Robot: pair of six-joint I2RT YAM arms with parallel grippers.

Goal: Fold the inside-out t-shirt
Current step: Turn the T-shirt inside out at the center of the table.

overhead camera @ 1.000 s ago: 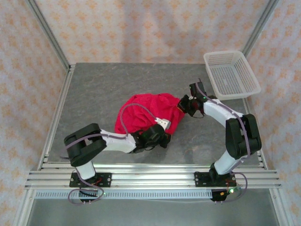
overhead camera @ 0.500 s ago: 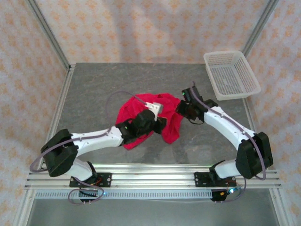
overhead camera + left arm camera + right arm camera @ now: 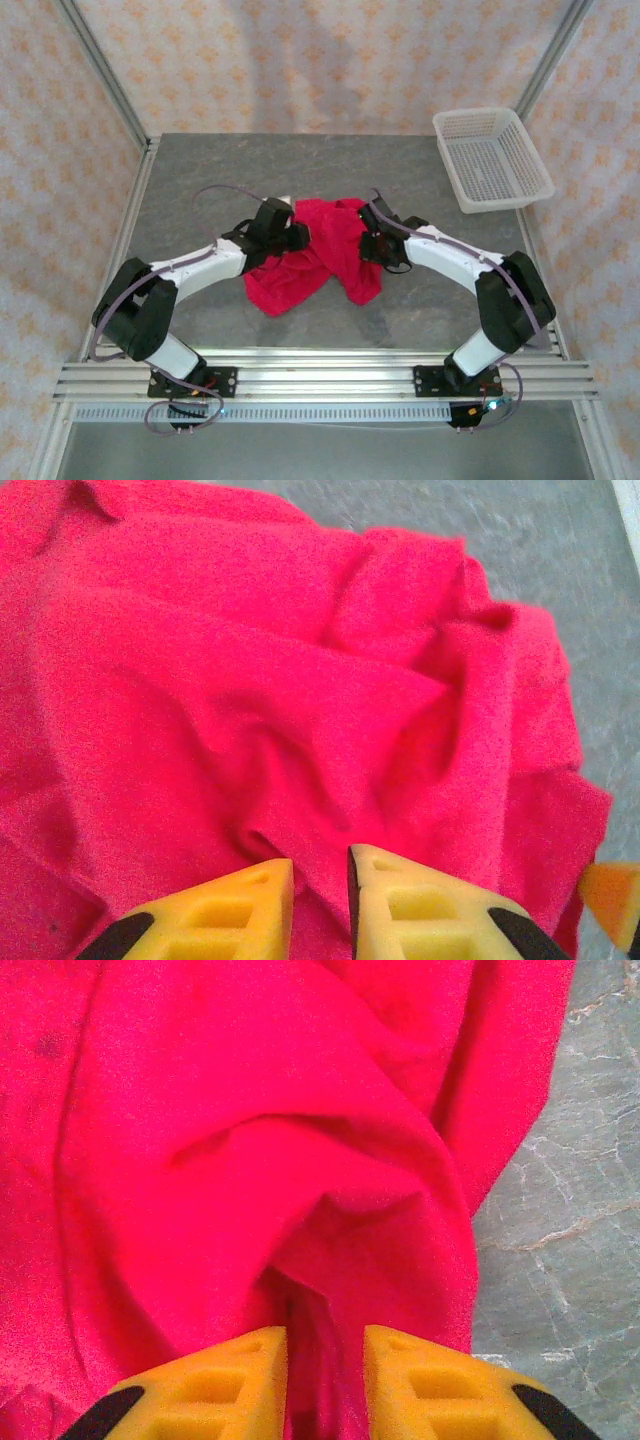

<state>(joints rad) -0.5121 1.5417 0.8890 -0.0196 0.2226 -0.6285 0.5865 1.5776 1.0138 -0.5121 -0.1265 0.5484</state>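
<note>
I expect the inside-out t-shirt (image 3: 285,284) to spread out much wider when I pull it outward, because loose folds (image 3: 333,262) overlap across the crumpled heap.
The inside-out t-shirt (image 3: 322,262) lies crumpled in a crimson heap at the middle of the grey table (image 3: 200,190). My left gripper (image 3: 298,238) sits at the heap's upper left edge. In the left wrist view its yellow fingers (image 3: 240,905) stand close together with a gap between them and nothing pinched at the left gripper (image 3: 320,880). My right gripper (image 3: 366,246) is at the heap's upper right edge. The right gripper (image 3: 325,1360) is likewise open over a bunched ridge of the t-shirt (image 3: 250,1110).
A white mesh basket (image 3: 492,160) stands at the back right corner of the table. Aluminium rails (image 3: 320,378) run along the near edge, and frame posts stand at the back corners. Bare grey table (image 3: 560,1210) shows just right of the cloth.
The left arm has swung from the shirt's near edge up to its far left side. The right gripper has shifted left and nearer. The shirt has been pulled from a rounded mound into a narrower, twisted heap.
</note>
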